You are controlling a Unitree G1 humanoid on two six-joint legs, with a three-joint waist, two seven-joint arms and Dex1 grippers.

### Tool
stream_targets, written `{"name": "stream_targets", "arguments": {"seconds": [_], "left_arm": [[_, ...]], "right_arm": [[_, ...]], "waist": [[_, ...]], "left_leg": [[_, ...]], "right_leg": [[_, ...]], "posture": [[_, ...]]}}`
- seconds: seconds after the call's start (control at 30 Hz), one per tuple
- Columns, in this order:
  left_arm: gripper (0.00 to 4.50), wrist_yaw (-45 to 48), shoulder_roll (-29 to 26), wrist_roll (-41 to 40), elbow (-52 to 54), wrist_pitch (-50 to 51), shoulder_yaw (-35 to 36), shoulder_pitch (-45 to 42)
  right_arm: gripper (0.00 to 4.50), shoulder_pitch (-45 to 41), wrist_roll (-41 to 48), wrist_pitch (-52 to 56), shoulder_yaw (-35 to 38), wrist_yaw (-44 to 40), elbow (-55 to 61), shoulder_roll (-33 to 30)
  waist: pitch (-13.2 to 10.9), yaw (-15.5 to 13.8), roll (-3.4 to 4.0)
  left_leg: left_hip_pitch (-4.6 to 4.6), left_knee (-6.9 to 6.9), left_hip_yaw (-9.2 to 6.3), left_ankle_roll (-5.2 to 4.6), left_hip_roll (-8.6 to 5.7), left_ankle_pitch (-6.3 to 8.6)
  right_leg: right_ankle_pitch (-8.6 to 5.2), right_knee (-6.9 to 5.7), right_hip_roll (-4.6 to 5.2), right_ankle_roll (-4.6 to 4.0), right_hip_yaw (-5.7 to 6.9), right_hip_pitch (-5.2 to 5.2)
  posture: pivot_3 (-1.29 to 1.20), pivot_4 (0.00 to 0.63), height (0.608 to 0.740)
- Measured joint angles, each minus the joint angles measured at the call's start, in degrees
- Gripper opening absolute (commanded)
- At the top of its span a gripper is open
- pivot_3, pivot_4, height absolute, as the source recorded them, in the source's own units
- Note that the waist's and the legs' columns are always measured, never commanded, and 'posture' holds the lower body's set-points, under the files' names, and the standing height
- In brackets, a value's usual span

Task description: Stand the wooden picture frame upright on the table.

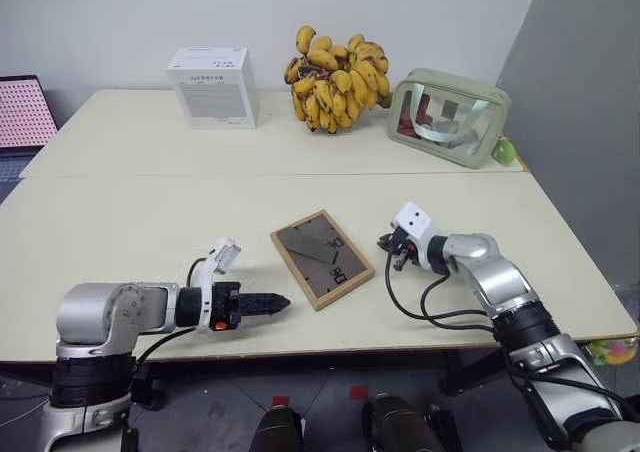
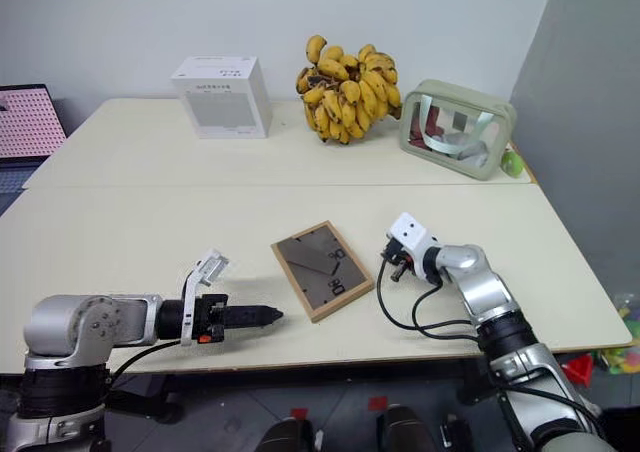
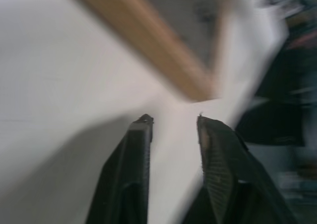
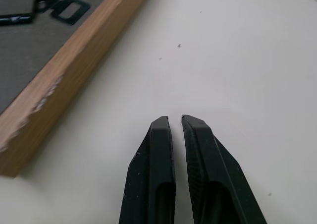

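Observation:
The stand [image 1: 306,243] is folded flat against the dark back panel. My left gripper should hold the frame's edge [image 1: 305,289] while my right gripper first pulls the stand open.
The wooden picture frame [image 1: 322,259] lies flat on the table [image 1: 130,222] near its front edge, dark back panel up. My left gripper [image 1: 283,301] hovers low just off the frame's near-left corner and points at it. Its fingers [image 3: 138,149] stand apart with nothing between them, and the frame's wooden edge [image 3: 163,55] lies just beyond the tips, apart from them. My right gripper [image 1: 388,244] sits close to the frame's right side, shut and empty. Its fingertips [image 4: 161,130] rest over bare tabletop beside the frame's edge [image 4: 74,60], not touching it.
At the back of the table stand a white box [image 1: 212,87], a bunch of bananas [image 1: 335,77] and a clear pouch with green trim [image 1: 448,114]. A seam [image 1: 150,175] crosses the tabletop. A pink panel [image 1: 22,110] stands off the far left.

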State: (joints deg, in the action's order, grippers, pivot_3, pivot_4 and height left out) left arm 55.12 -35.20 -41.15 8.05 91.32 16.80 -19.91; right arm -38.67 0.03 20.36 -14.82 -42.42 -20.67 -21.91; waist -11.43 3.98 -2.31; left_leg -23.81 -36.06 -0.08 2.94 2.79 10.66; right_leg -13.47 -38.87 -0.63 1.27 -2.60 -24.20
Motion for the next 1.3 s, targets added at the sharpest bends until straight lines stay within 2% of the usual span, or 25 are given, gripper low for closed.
{"name": "stream_targets", "arguments": {"seconds": [0.07, 0.17, 0.33, 0.53, 0.6, 0.67, 0.77, 0.87, 0.97, 1.03, 1.13, 1.2, 1.27, 1.3], "left_arm": [[3.03, -4.35, 1.06, -3.91, -2.17, 0.63, 2.18, 0.01], [3.61, -12.53, 5.79, -6.73, -5.18, 0.78, 5.72, -0.09], [4.45, -21.68, 12.99, -9.42, -5.85, 0.83, 9.85, 0.10], [4.45, -27.36, 20.99, -9.26, -3.88, -1.07, 12.37, 1.22], [4.45, -29.13, 23.34, -9.00, -3.13, -2.25, 12.70, 1.64], [4.45, -31.43, 26.38, -8.72, -2.13, -3.04, 12.79, 1.65], [4.45, -33.05, 28.09, -8.69, -1.40, -3.13, 12.75, 1.71], [4.00, -33.59, 28.55, -9.05, -1.60, -2.88, 12.83, 1.64], [3.29, -34.37, 28.00, -9.58, -2.32, -1.66, 14.15, 1.21], [2.87, -34.61, 27.59, -10.10, -2.82, -0.42, 15.54, 0.94], [2.18, -35.88, 26.82, -11.72, -3.26, 0.91, 17.14, 0.43], [1.69, -36.08, 25.73, -13.32, -3.34, 0.92, 17.35, 0.38], [1.30, -36.84, 24.62, -16.05, -3.39, 0.93, 17.35, 0.34], [1.29, -37.06, 24.20, -16.87, -3.46, 0.93, 17.26, 0.35]], "right_arm": [[0.43, -1.57, -0.78, -2.11, 0.00, 0.30, -2.96, 0.59], [0.43, -3.51, -1.34, -4.75, 0.01, 0.86, -7.28, 1.81], [0.43, -2.78, -1.78, -5.38, -0.39, 0.78, -7.54, 3.56], [0.43, 3.37, -1.51, 1.08, -2.43, 0.83, 3.32, 7.29], [0.43, 4.71, -1.16, 4.47, -2.52, 1.39, 6.73, 8.64], [0.43, 4.82, -1.02, 7.29, -2.55, 2.22, 9.06, 10.04], [0.43, 4.32, -1.04, 7.95, -2.54, 2.76, 9.70, 10.32], [0.43, 4.15, -1.08, 7.94, -2.28, 2.89, 9.14, 8.99], [0.43, 4.14, -1.08, 7.61, -2.00, 2.80, 8.22, 7.15], [0.43, 4.15, -1.08, 7.42, -1.86, 2.85, 7.69, 6.38], [0.43, 4.15, -1.04, 6.35, -1.23, 3.02, 6.60, 5.64], [0.43, 4.15, -1.04, 5.76, -0.78, 3.03, 6.38, 4.87], [0.43, 4.13, -1.00, 4.97, 0.40, 2.95, 6.17, 3.61], [0.43, 4.07, -0.90, 4.69, 0.78, 2.72, 6.18, 3.09]], "waist": [[0.00, -0.02, 0.00], [0.01, -0.09, -0.01], [0.06, -0.41, 0.02], [0.46, -1.15, 0.32], [0.54, -1.24, 0.42], [0.64, -1.23, 0.60], [0.82, -1.25, 0.68], [0.90, -1.26, 0.68], [0.94, -1.22, 0.61], [0.98, -1.05, 0.54], [0.98, -1.06, 0.54], [0.98, -1.07, 0.54], [0.98, -1.07, 0.54], [0.98, -1.08, 0.54]], "left_leg": [[0.01, 0.01, -0.02, 0.00, 0.00, 0.00], [0.01, 0.00, 0.00, 0.00, -0.01, 0.00], [0.04, 0.01, 0.02, 0.01, -0.02, 0.00], [0.30, -0.03, 0.03, 0.02, -0.17, 0.00], [0.63, -0.03, 0.03, 0.03, -0.20, 0.01], [0.93, 0.00, -0.19, 0.19, -0.17, 0.12], [0.82, 0.02, -0.29, 0.33, -0.26, 0.23], [0.73, 0.06, -0.20, 0.10, -0.28, 0.31], [0.66, 0.08, 0.18, -0.39, -0.40, 0.23], [0.34, 0.14, 0.19, -0.38, -0.38, 0.23], [-0.08, 0.24, 0.02, -0.36, -0.18, 0.24], [-0.10, 0.34, -0.02, -0.32, -0.13, 0.27], [-0.14, 0.38, 0.00, -0.30, -0.13, 0.28], [-0.15, 0.37, 0.01, -0.28, -0.13, 0.29]], "right_leg": [[0.01, -0.01, 0.00, 0.01, 0.01, 0.01], [0.02, 0.00, 0.01, 0.03, -0.01, 0.03], [0.06, 0.00, 0.03, 0.10, -0.03, 0.07], [-0.09, 0.01, 0.17, -0.16, -0.06, 0.31], [-0.09, 0.21, 0.23, -0.15, -0.06, 0.68], [-0.11, 0.89, 0.24, -0.17, 0.10, 0.96], [-0.11, 1.43, 0.31, -0.17, 0.08, 1.12], [-0.10, 1.94, 0.48, -0.16, 0.07, 1.27], [0.01, 1.88, 0.66, 0.03, 0.02, 1.13], [0.23, 1.71, 0.64, 0.36, 0.03, 1.00], [0.28, 1.63, 0.27, 0.42, 0.06, 0.60], [0.38, 1.61, 0.21, 0.59, 0.10, 0.53], [0.36, 1.63, 0.20, 0.57, 0.08, 0.48], [0.36, 1.64, 0.20, 0.57, 0.06, 0.48]], "posture": [[0.00, 0.150, 0.740], [0.00, 0.150, 0.740], [0.00, 0.150, 0.740], [0.00, 0.150, 0.740], [0.00, 0.150, 0.740], [0.00, 0.150, 0.740], [0.00, 0.150, 0.740], [0.00, 0.150, 0.740], [0.00, 0.150, 0.740], [0.00, 0.150, 0.740], [0.00, 0.150, 0.740], [0.00, 0.150, 0.740], [0.00, 0.150, 0.740], [0.00, 0.150, 0.740]]}}
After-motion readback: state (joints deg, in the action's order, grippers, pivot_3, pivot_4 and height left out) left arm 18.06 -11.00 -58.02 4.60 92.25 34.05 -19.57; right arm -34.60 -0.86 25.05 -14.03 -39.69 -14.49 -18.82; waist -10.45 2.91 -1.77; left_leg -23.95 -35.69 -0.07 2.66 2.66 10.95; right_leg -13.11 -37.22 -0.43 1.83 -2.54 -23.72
